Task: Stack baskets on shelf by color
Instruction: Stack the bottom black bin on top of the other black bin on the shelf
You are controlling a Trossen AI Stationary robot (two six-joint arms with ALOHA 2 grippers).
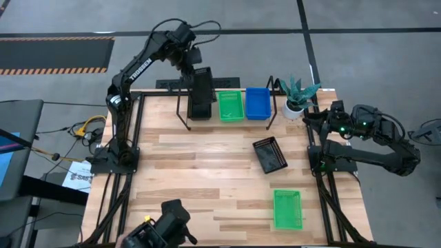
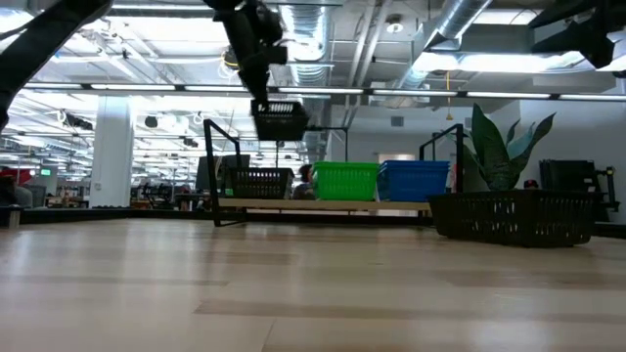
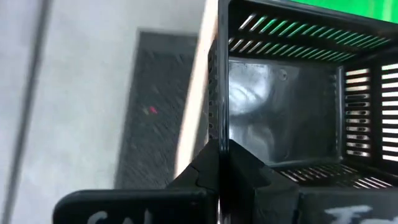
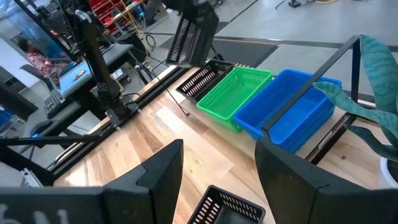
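Note:
The held black basket [image 2: 281, 121] is hanging with its open side up above the black basket on the shelf [image 2: 256, 184], so my left gripper keeps moving it down until it sits inside.
My left gripper [image 1: 195, 69] is shut on a black basket [image 2: 281, 119], held in the air above another black basket [image 2: 259, 183] that stands on the left end of the shelf [image 2: 323, 205]. A green basket [image 1: 231, 105] and a blue basket [image 1: 258, 102] stand side by side on the shelf to its right. A black basket [image 1: 269, 154] and a green basket [image 1: 287, 209] lie on the table. My right gripper [image 4: 217, 168] is open and empty at the table's right edge, near the black basket on the table [image 4: 227, 208]. My left gripper pinches one side wall of the black basket at its rim [image 3: 217, 124], one finger inside the basket and one outside. The basket is lifted clear, above the black basket on the shelf.
A white pot with a green plant [image 1: 296, 96] stands at the shelf's right end. The shelf's black wire legs [image 1: 182, 110] rise at both ends. Bare tabletop lies at the left and middle [image 1: 186, 172].

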